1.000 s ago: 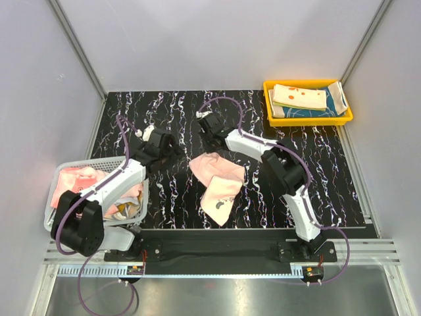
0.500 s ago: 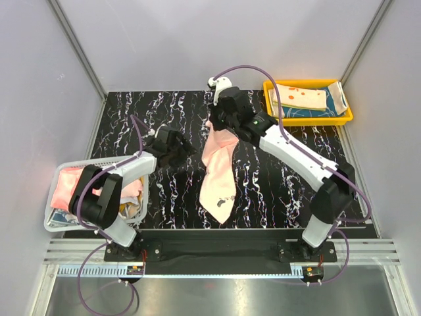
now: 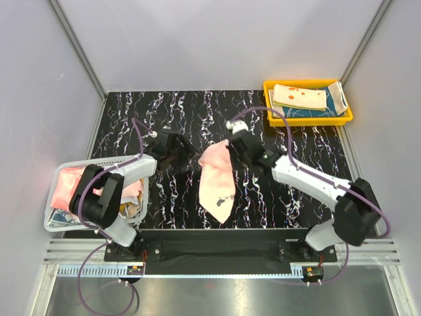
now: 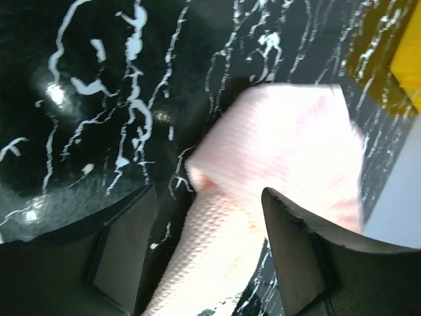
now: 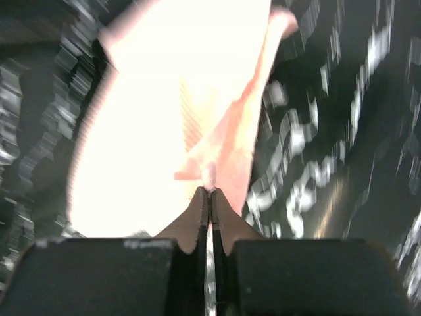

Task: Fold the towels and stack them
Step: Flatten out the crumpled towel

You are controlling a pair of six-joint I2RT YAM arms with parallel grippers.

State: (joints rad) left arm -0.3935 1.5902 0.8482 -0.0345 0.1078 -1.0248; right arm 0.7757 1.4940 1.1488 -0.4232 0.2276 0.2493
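My right gripper should pull the pink towel by its pinched corner (image 3: pixel 227 143) away so that an edge lies straight to grasp, because the pink towel lies folded over at my open left gripper.
A pale pink towel (image 3: pixel 216 181) with a small dark print stretches in a long drape down the middle of the black marbled table (image 3: pixel 164 112). My right gripper (image 3: pixel 228 149) is shut on its far corner, and the right wrist view shows that corner pinched at the gripper (image 5: pixel 209 189) with the towel (image 5: pixel 164 99) spreading beyond. My left gripper (image 3: pixel 191 157) is open at the towel's upper left edge. In the left wrist view the towel (image 4: pixel 276 145) runs between the spread fingers (image 4: pixel 302 250). Folded towels, cream with orange spots (image 3: pixel 299 97) over teal (image 3: pixel 309 112), lie in the yellow tray (image 3: pixel 308 121).
A white mesh basket (image 3: pixel 85 164) at the left near edge holds several more crumpled towels (image 3: pixel 69 184), pink and orange. The yellow tray sits at the far right corner. Grey walls close in the table on three sides.
The right gripper lifted the crumpled pink towel by its far corner, stretching it out long, then came nearer and slightly right. The left gripper moved right to the towel's edge.
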